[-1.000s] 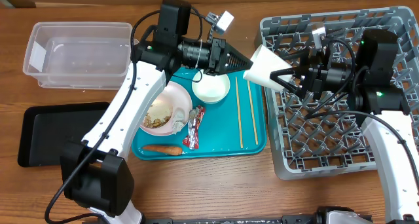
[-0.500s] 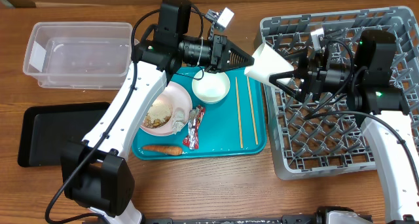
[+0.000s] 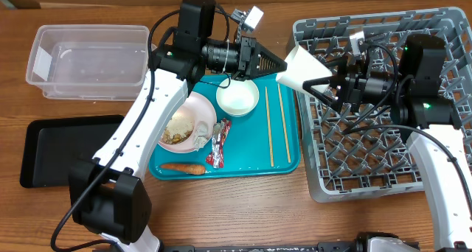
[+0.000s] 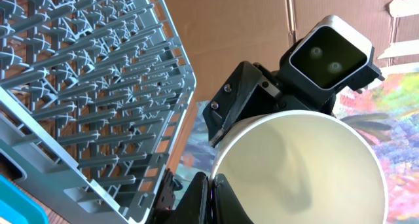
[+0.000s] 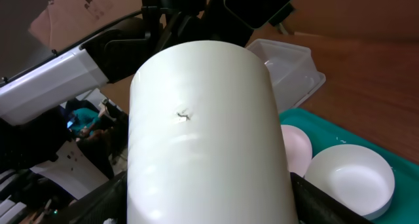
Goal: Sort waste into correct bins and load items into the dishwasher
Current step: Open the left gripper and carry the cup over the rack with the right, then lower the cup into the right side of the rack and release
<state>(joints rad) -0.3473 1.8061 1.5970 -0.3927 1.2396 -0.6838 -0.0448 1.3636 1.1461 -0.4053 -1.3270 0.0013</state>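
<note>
My left gripper is pinning the white cup's rim (image 3: 284, 77). It should open and move away before my right gripper lowers the cup into the dish rack (image 3: 369, 143).
A small white cup (image 3: 297, 69) hangs in the air between the teal tray and the grey dish rack (image 3: 435, 163). My left gripper (image 3: 276, 63) is shut on its rim, as the left wrist view (image 4: 211, 198) shows with the cup's inside (image 4: 301, 165). My right gripper (image 3: 313, 86) holds the cup's body (image 5: 209, 132) between both fingers (image 5: 209, 204). On the tray lie a bowl with beige scraps (image 3: 184, 123), an empty white bowl (image 3: 237, 97), two chopsticks (image 3: 270, 127), a red-and-silver wrapper (image 3: 219, 143) and a carrot (image 3: 183, 167).
The teal tray (image 3: 287, 160) sits mid-table beside the rack. A clear tub (image 3: 88, 57) stands at the far left, with a black tray (image 3: 66, 149) in front of it. The rack's grid and pegs (image 4: 85, 86) fill the left of the left wrist view.
The cup has moved slightly right and up, toward the rack. Both grippers have barely moved.
</note>
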